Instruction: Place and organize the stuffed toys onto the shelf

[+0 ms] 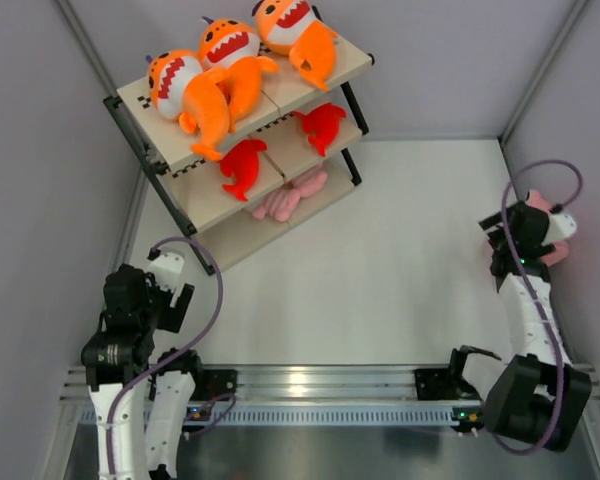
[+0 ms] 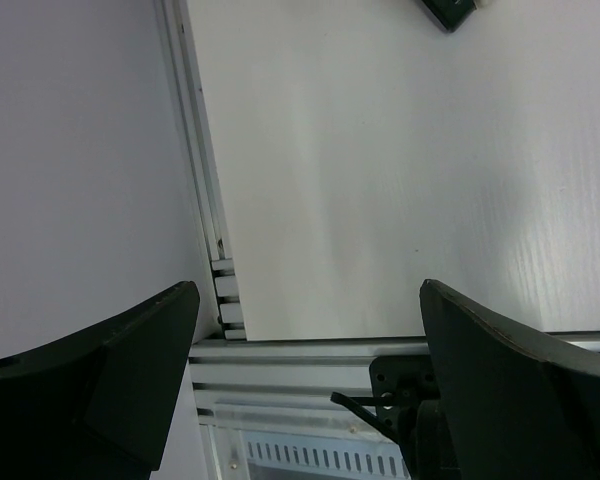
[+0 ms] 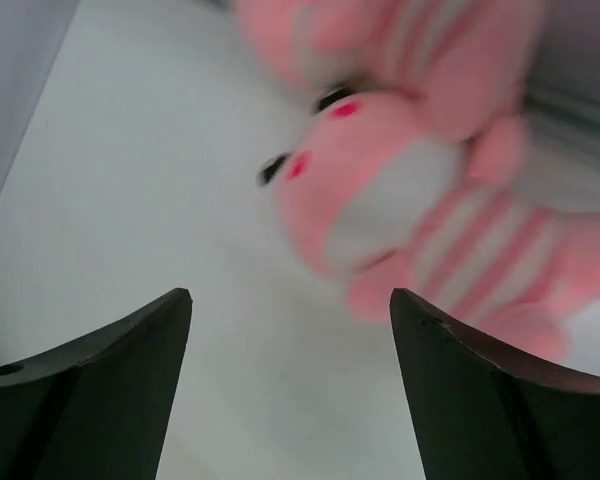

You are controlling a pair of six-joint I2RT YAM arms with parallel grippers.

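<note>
The far pink plush has its rear end lying over its neighbour (image 3: 468,95), so my right gripper should go on reaching until its open fingers are on both sides of that rear end.
The shelf (image 1: 180,175) stands at the far left. Three orange sharks (image 1: 225,70) lie on its top board, two red sharks (image 1: 245,165) on the middle board and pale pink plush animals (image 1: 290,197) on the bottom board. Two more pink and white striped plushes lie at the right wall; they also show in the right wrist view (image 3: 400,190). My right gripper (image 3: 290,300) is open and empty, just short of those plushes. My left gripper (image 2: 310,300) is open and empty above the near left table edge, near the aluminium rail (image 2: 310,355).
Grey walls close in both sides. The aluminium rail (image 1: 320,380) with the arm bases runs along the near edge. The white table surface (image 1: 380,270) lies between the shelf and the right wall.
</note>
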